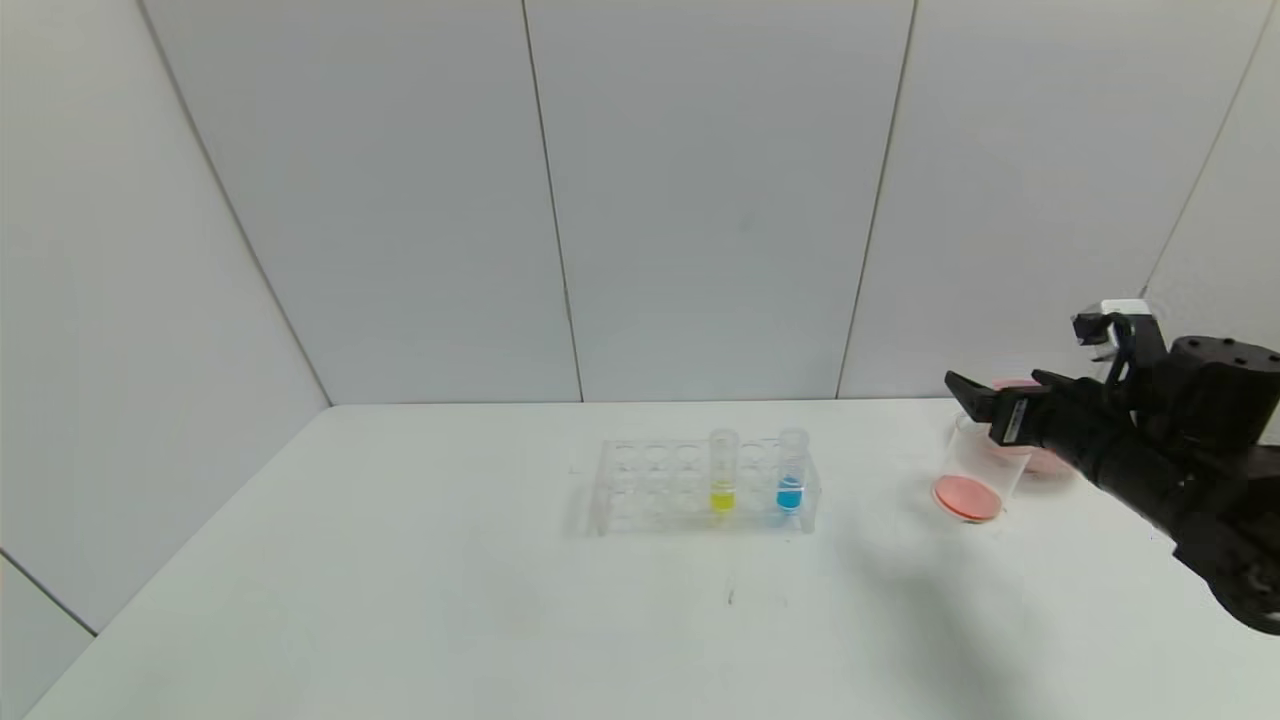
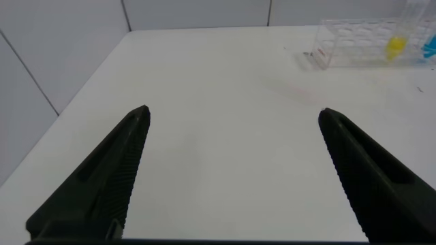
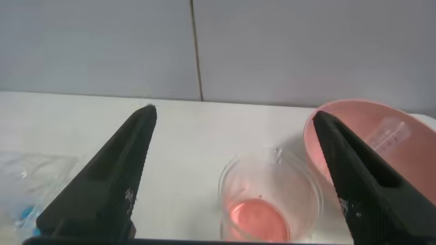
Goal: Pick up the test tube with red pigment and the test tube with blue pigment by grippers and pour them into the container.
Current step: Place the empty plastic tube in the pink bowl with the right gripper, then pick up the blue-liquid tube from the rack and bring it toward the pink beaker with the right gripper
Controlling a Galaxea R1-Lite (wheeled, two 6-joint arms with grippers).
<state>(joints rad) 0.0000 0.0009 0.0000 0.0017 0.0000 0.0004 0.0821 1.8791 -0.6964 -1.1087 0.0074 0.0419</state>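
Observation:
The container's pink-red liquid is only a shallow layer at the bottom [image 1: 967, 498], so it should turn dark blue when I pour the blue pigment [image 1: 789, 493].
The test tube with blue pigment [image 1: 791, 472] stands upright in the clear rack [image 1: 648, 487] at mid-table. No tube holding orange-red liquid shows. The container [image 1: 972, 448], a clear beaker, stands to the right with pink-red liquid at its bottom. My right gripper [image 1: 995, 382] hovers just above and in front of the beaker, open and empty. In the right wrist view the beaker [image 3: 233, 171] lies between and below the open fingers of the right gripper [image 3: 233, 112]. My left gripper [image 2: 233, 111] is open and empty over bare table, out of the head view.
A tube with yellow liquid [image 1: 722, 475] stands in the rack beside the blue one. A pink bowl [image 1: 1047, 463] sits behind the beaker; in the right wrist view a clear, empty-looking tube [image 3: 390, 134] lies in it. The wall stands close behind the table.

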